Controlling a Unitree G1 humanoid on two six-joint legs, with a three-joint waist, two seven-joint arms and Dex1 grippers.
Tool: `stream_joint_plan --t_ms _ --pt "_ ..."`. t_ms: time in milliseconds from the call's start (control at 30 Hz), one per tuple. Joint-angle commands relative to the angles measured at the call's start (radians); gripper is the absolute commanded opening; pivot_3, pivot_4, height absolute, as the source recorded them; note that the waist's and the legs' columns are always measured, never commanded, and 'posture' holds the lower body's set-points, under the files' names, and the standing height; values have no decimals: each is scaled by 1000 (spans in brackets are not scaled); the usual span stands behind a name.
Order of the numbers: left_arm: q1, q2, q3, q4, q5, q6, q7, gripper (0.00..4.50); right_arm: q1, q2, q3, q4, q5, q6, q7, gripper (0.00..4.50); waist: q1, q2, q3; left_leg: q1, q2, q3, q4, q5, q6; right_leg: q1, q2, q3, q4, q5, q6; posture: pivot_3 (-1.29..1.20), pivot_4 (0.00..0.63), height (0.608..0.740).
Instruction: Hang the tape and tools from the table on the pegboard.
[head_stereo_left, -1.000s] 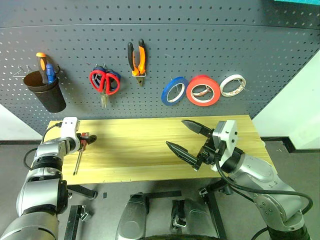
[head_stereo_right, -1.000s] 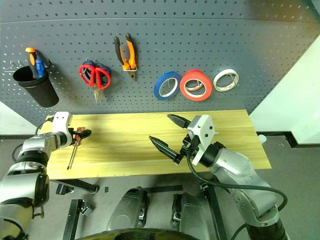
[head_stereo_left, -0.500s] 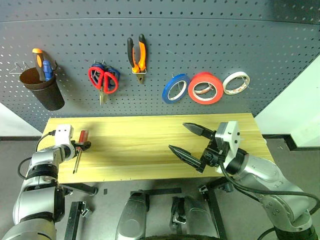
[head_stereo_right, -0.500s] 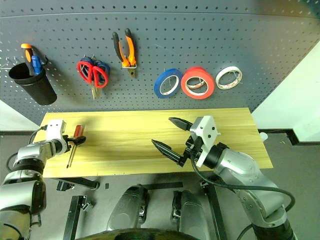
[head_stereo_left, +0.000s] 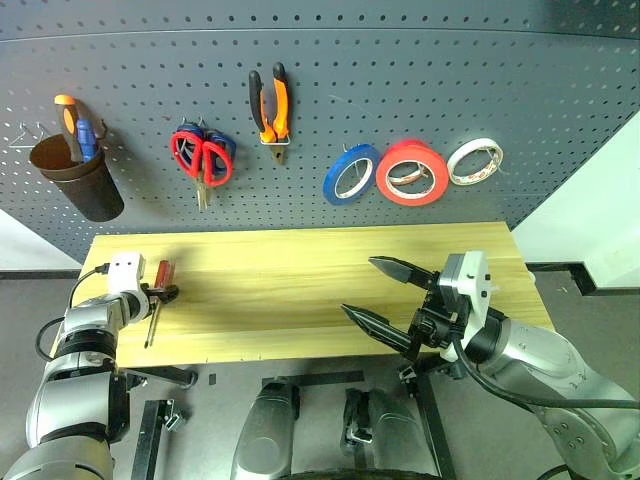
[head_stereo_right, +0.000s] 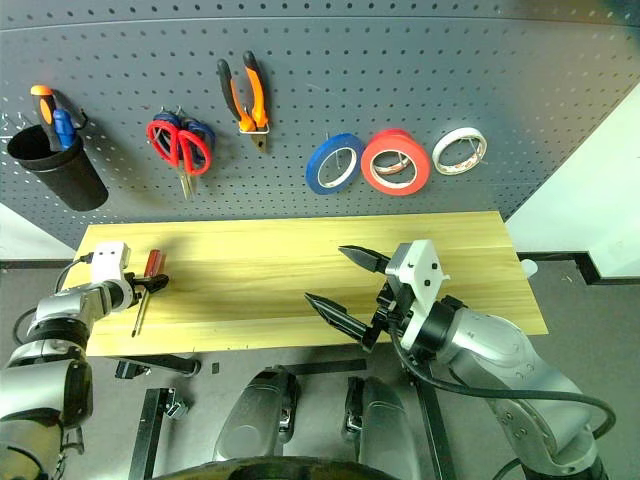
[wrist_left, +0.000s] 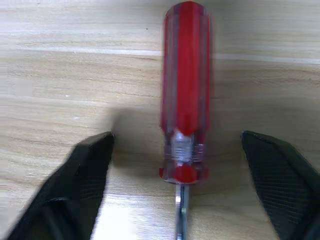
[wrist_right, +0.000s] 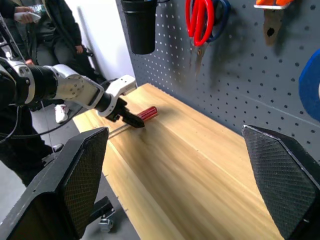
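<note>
I expect the red-handled screwdriver to stand with its handle up when I lower it into the black cup, next to the tool handles that stick out above the cup's rim.
A slim red-handled screwdriver lies on the left end of the light wood table. My left gripper is open, one black finger on each side of the handle with a gap on both sides. My right gripper hangs open over the table's front right, holding nothing. On the dark grey pegboard hang the red-handled scissors, the orange-and-black pliers and the blue tape.
A red-orange roll and a white roll hang right of the blue tape. Blue-handled scissors share the red scissors' hook. A black cup holding tools hangs at far left. A person stands beyond the table's left end.
The whole view has tilted a little. My left gripper has sunk slightly over the screwdriver's handle. The right gripper stays open.
</note>
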Motion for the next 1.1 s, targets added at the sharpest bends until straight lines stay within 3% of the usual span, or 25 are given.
stream_joint_plan --t_ms 33,267,567,933,1100 --pt "9 11 6 14 4 -16 -5 3013 0 -11 -23 -49 24 -2 -6 4500 0 0 1 0 0 0 0 0 0 0 0 0 -1 0 0 239 247 676" --pt "15 20 11 12 2 -22 -11 854 -7 -12 -13 -40 21 -7 -10 4500 1 1 3 0 0 0 -2 0 0 1 0 0 -3 1 0 244 244 676" --pt "79 33 22 -116 -28 4 -81 853 -20 -3 5 -13 -2 -22 -3 4500 1 1 3 3 -1 1 -11 1 -1 1 0 0 -8 2 -2 268 229 676" --pt "319 70 154 -821 -214 295 -132 853 -62 31 39 45 -52 -68 11 4500 3 -1 4 4 -1 0 -12 2 -4 3 0 0 -9 2 -2 301 195 676" --pt "425 20 207 -1056 -267 256 -125 853 -86 54 66 90 -91 -103 22 4500 3 -2 3 4 -1 0 -13 2 -4 3 0 0 -9 2 -2 333 178 676"
